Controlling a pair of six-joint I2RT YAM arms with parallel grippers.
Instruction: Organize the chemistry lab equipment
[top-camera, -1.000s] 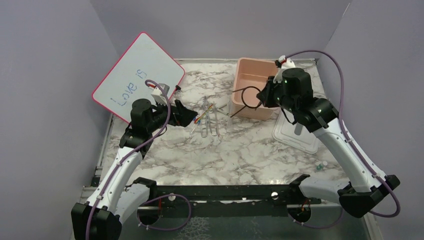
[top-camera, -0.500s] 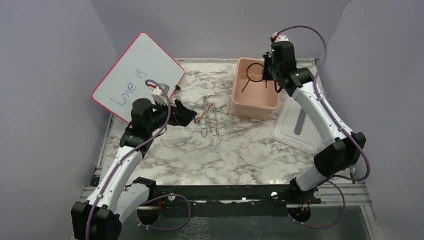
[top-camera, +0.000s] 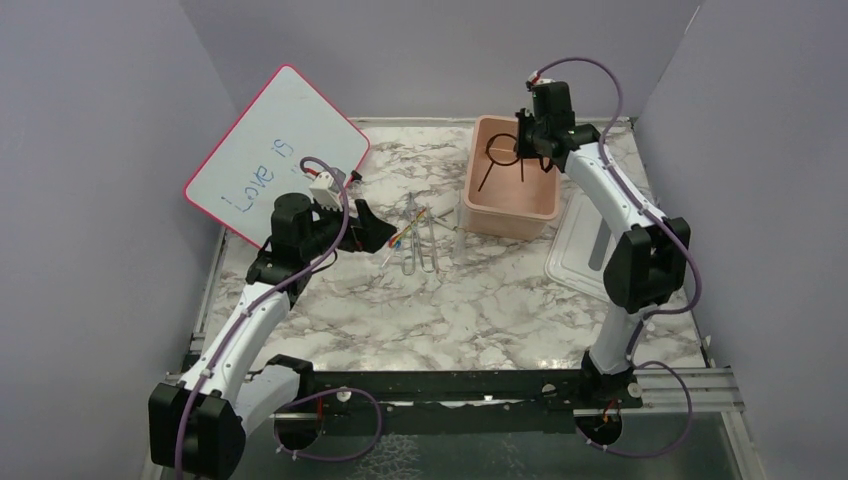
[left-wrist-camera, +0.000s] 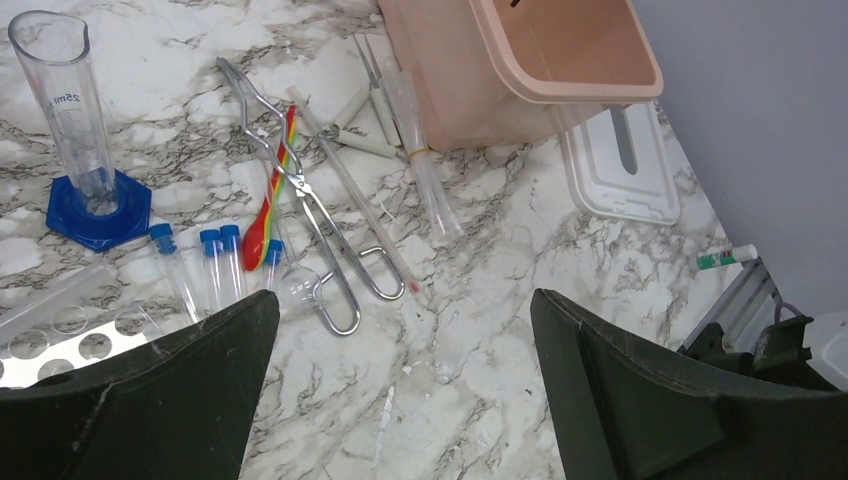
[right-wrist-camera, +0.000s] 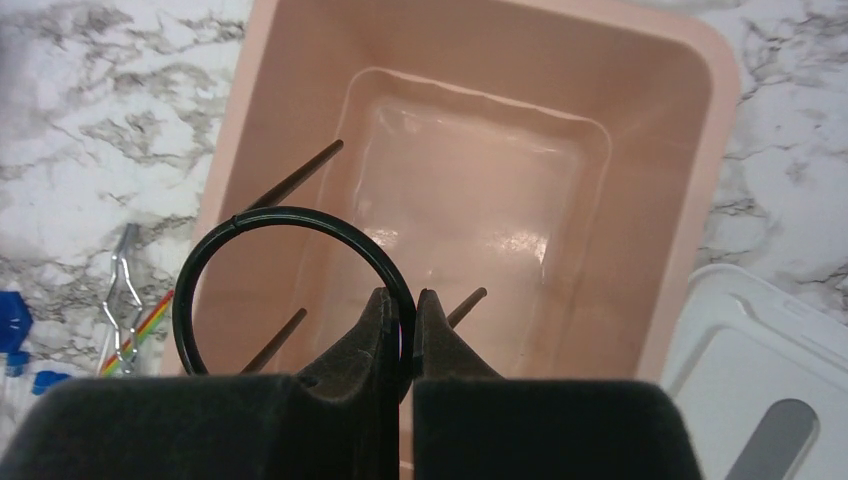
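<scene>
The black ring stand's legs (top-camera: 486, 178) point down within the pink tub's sides, so the robot's right gripper should go on lowering the stand until its legs touch the tub's bottom (top-camera: 504, 195).
My right gripper (top-camera: 527, 150) is shut on the rim of the black wire ring stand (right-wrist-camera: 205, 270) and holds it over the open pink tub (right-wrist-camera: 640, 180), its legs pointing down into the tub. The ring stand also shows in the top view (top-camera: 503, 155). My left gripper (left-wrist-camera: 405, 390) is open and empty above the marble table, near the metal tongs (left-wrist-camera: 310, 205), the red-yellow rod (left-wrist-camera: 268, 205), a clear tube (left-wrist-camera: 425, 175) and several blue-capped vials (left-wrist-camera: 215, 262). In the top view the left gripper (top-camera: 385, 232) is just left of the tongs (top-camera: 425, 248).
A pink-rimmed whiteboard (top-camera: 275, 150) leans at the back left. The tub's white lid (top-camera: 590, 255) lies right of the tub (top-camera: 480, 215). A graduated cylinder on a blue base (left-wrist-camera: 75, 130) and a clear rack (left-wrist-camera: 60, 335) stand at the left. A green-and-white vial (left-wrist-camera: 728, 257) lies near the table's right edge.
My right arm has swung the ring stand from the tub's front edge back and over the tub's inside. The left arm has barely moved.
</scene>
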